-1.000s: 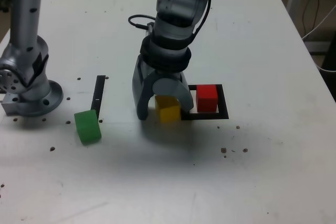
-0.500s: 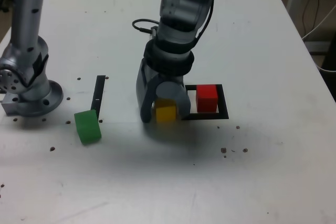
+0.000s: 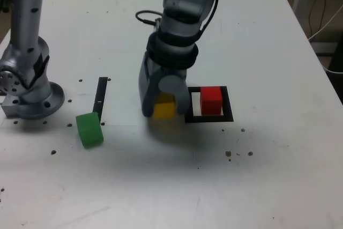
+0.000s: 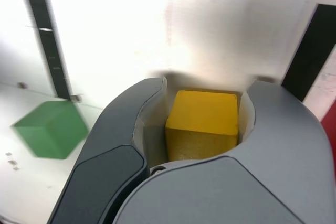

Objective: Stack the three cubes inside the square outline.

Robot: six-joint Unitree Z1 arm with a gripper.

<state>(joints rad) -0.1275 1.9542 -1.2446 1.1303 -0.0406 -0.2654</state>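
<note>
My gripper is holding the yellow cube [image 3: 164, 111] low next to the outline, at the same height as the red cube. I should lift the yellow cube clear first, then lower it onto the red cube's top [image 3: 210, 93].
My gripper [image 3: 164, 110] is shut on the yellow cube [image 3: 164, 109], just off the exterior view's left side of the square outline [image 3: 229, 117]. The wrist view shows the yellow cube [image 4: 202, 121] clamped between the two grey fingers [image 4: 131, 124]. The red cube [image 3: 211, 100] stands inside the outline, on its white centre. The green cube [image 3: 89, 129] rests tilted on the table toward the exterior view's left, and also shows in the wrist view as the green cube [image 4: 50, 129].
A thin black strip [image 3: 100, 99] lies beside the green cube. The arm's grey base [image 3: 27, 79] stands at the exterior view's left edge. Small dark specks [image 3: 236, 154] dot the white table [image 3: 171, 186].
The jaws have closed onto the yellow cube, and gripper and cube have shifted slightly toward the exterior view's left and up. The red and green cubes have not moved.
</note>
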